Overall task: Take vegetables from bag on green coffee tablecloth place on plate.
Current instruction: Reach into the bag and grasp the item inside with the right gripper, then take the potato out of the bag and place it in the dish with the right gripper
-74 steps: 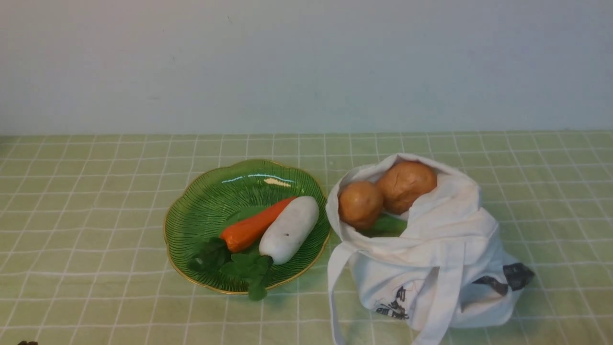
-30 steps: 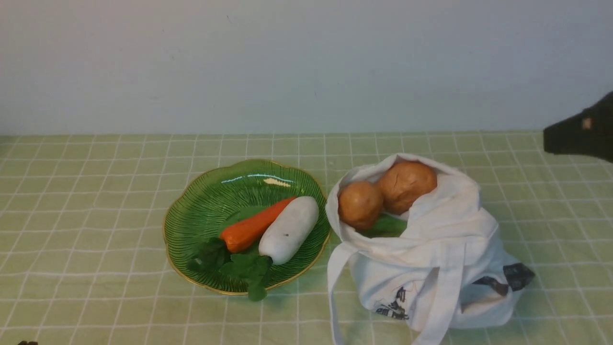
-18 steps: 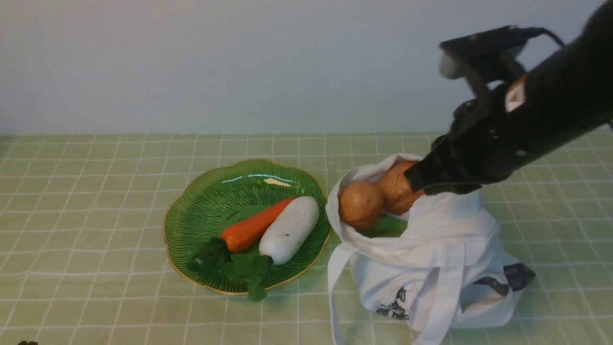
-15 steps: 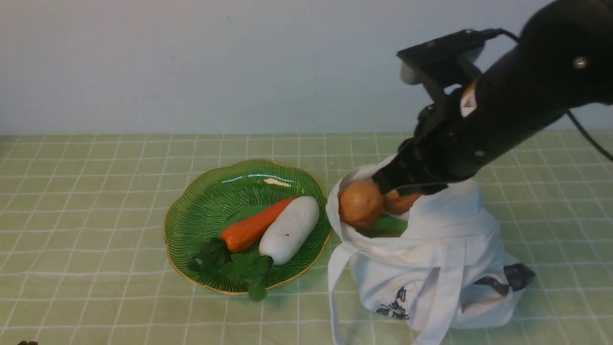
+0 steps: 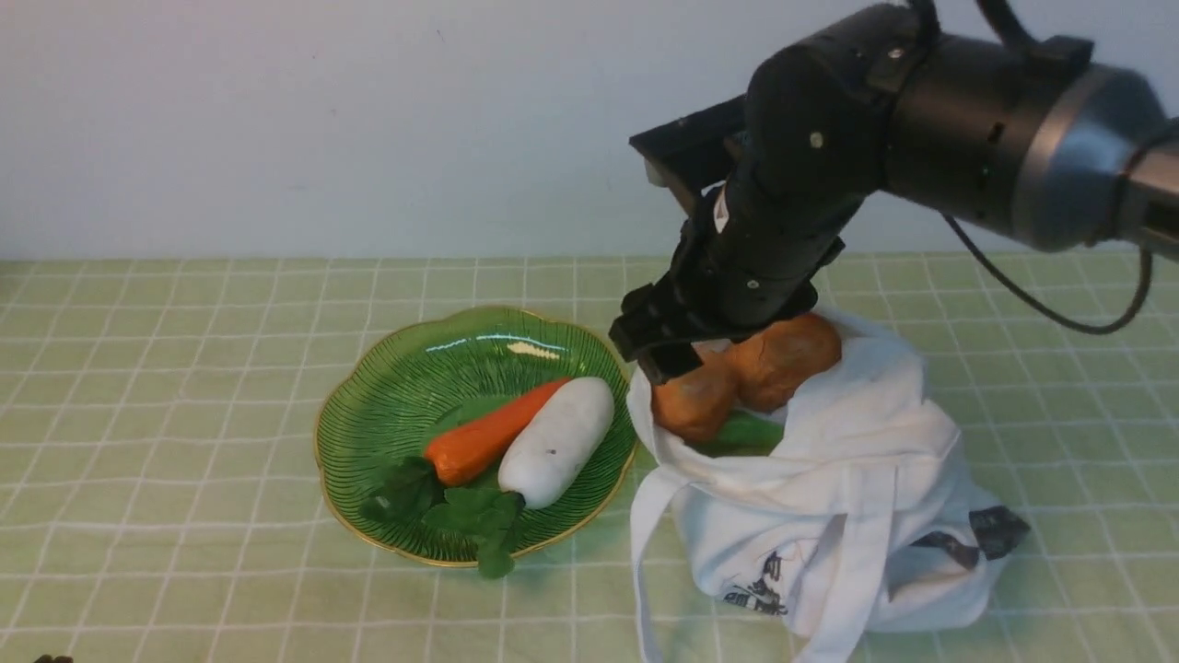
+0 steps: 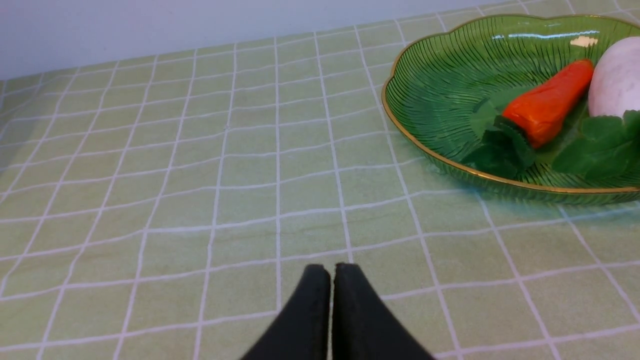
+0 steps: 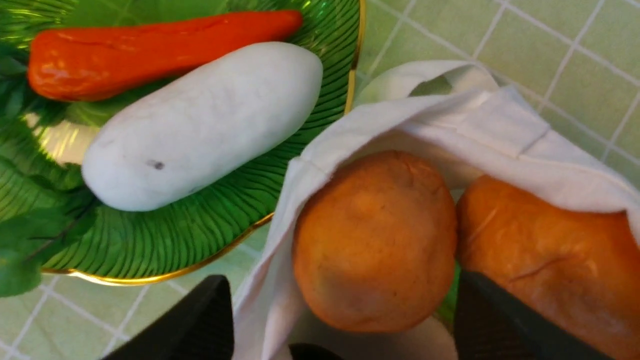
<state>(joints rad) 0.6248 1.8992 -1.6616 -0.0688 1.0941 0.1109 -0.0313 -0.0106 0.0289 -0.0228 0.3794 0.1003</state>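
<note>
A smooth green edge (image 5: 747, 433) shows under the smaller potato (image 5: 695, 402). A rounded green vegetable lying in the bag should come into view when that potato is lifted.
Two brown potatoes sit in the mouth of the white bag (image 5: 829, 516) on the green tablecloth (image 5: 184, 414): a smaller one (image 5: 693, 405) and a larger one (image 5: 787, 357). My right gripper (image 5: 665, 361) hangs over the smaller potato (image 7: 375, 240). In the right wrist view it (image 7: 342, 282) is open, one finger (image 7: 200, 320) outside the bag's cloth edge and the other (image 7: 495, 320) between the two potatoes. The green plate (image 5: 387, 405) stands left of the bag. My left gripper (image 6: 332, 267) is shut and empty, low over the cloth.
An orange carrot (image 5: 484, 437) and a white radish (image 5: 557, 442) with green leaves (image 5: 479, 520) lie on the plate. Something green lies in the bag under the potatoes. The bag's strap (image 5: 645, 552) hangs onto the cloth in front. A pale wall stands behind the table.
My right arm has swung in from the right and moved left across the bag's mouth to the smaller potato. The potatoes, bag and plate have not moved.
</note>
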